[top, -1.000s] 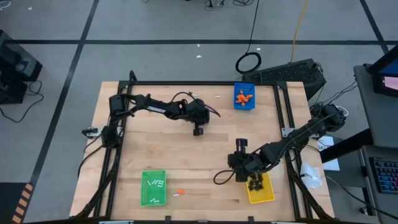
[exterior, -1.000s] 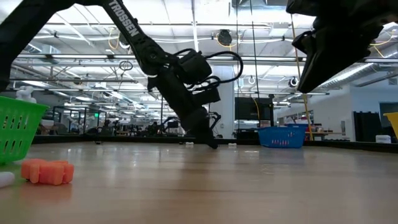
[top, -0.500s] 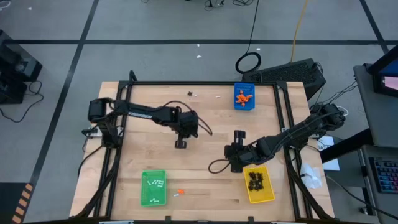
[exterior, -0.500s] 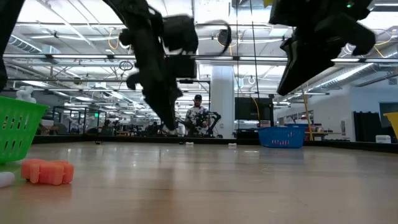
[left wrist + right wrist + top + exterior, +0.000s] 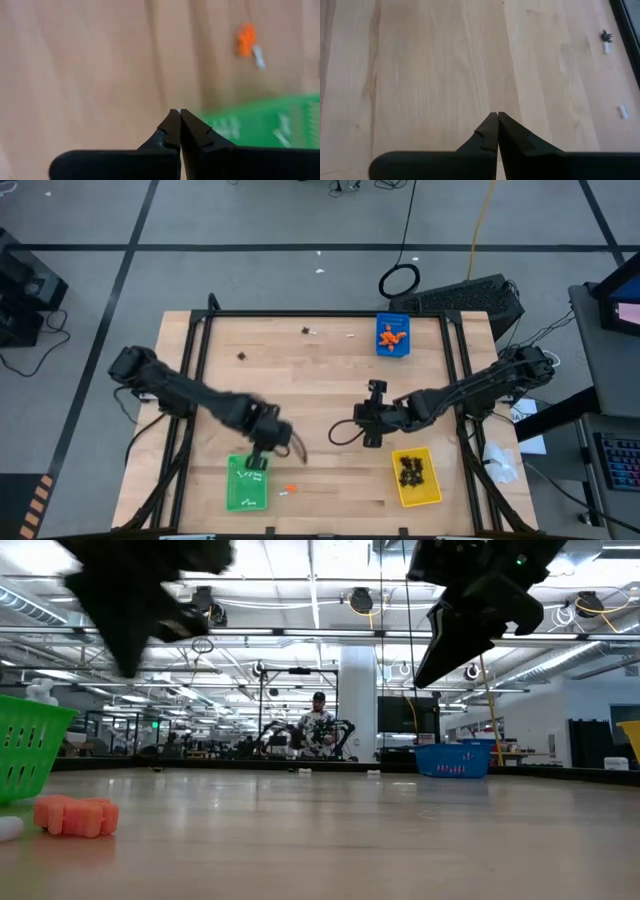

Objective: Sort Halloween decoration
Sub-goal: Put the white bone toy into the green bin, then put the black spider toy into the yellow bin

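Next, my left gripper picks up the black spider (image 5: 241,356) and passes it to my right gripper, because the spider is on my left gripper's side, far from the yellow tray (image 5: 416,477).
My left gripper (image 5: 256,462) hangs over the far edge of the green tray (image 5: 247,483), which holds white sticks. It is shut, and a tiny white speck (image 5: 175,110) shows at its tips. My right gripper (image 5: 375,388) is shut and empty above the bare middle of the table, pointing left. An orange lump (image 5: 290,487) and a white stick (image 5: 282,494) lie loose right of the green tray. A black spider (image 5: 240,356) lies far left. A spider with a white stick (image 5: 606,40) and another stick (image 5: 350,335) lie near the far edge. My left gripper pinches a small white piece (image 5: 175,110) at the very ends of its two fingers. Only a speck of it shows, so which part it has cannot be told. The piece is lifted clear above the table beside the green tray (image 5: 260,125).
The blue tray (image 5: 392,337) with orange lumps stands at the far edge and the yellow tray (image 5: 417,478) with black spiders at the near right. A black frame rail (image 5: 300,314) borders the table. In the low view an orange lump (image 5: 77,815) lies near the green tray (image 5: 25,755).
My left gripper has swept from the far middle of the table toward the near-left, ending over the green tray's far edge. My right gripper has moved from above the yellow tray toward the far edge and a little left. The left arm's swing has uncovered the far-left spider.
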Tool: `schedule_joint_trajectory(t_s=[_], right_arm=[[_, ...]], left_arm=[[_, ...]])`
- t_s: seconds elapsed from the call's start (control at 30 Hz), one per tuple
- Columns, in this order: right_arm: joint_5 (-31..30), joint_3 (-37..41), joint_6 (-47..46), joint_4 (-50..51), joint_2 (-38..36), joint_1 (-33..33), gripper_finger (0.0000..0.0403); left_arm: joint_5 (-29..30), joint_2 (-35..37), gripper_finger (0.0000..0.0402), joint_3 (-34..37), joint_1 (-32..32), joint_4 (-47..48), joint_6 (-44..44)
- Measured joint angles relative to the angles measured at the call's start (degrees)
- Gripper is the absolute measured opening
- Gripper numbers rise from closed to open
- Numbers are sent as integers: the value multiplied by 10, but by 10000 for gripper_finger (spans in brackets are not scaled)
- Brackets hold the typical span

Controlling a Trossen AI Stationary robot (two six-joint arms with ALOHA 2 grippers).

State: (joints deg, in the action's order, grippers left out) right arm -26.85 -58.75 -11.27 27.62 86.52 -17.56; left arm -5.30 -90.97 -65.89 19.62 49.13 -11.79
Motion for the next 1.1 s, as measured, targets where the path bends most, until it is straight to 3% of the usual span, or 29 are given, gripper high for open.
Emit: schedule_joint_trajectory(t_s=[0.3, 0.57, 0.77, 0.9, 1.1], right_arm=[[16, 0, 2, 0, 0, 11, 0], [16, 0, 5, 0, 0, 22, 0], [16, 0, 18, -6, 0, 34, 0], [16, 0, 33, -28, 0, 46, 0], [16, 0, 39, -39, 0, 53, 0]], left_arm=[[-8, 2, 0, 2, 139, 62, -211], [0, 2, 0, 82, 183, -39, -305], [7, 2, 0, 109, 179, -83, -312], [12, 8, 0, 64, 179, -32, -282], [74, 13, 0, -22, 155, 91, -212]])
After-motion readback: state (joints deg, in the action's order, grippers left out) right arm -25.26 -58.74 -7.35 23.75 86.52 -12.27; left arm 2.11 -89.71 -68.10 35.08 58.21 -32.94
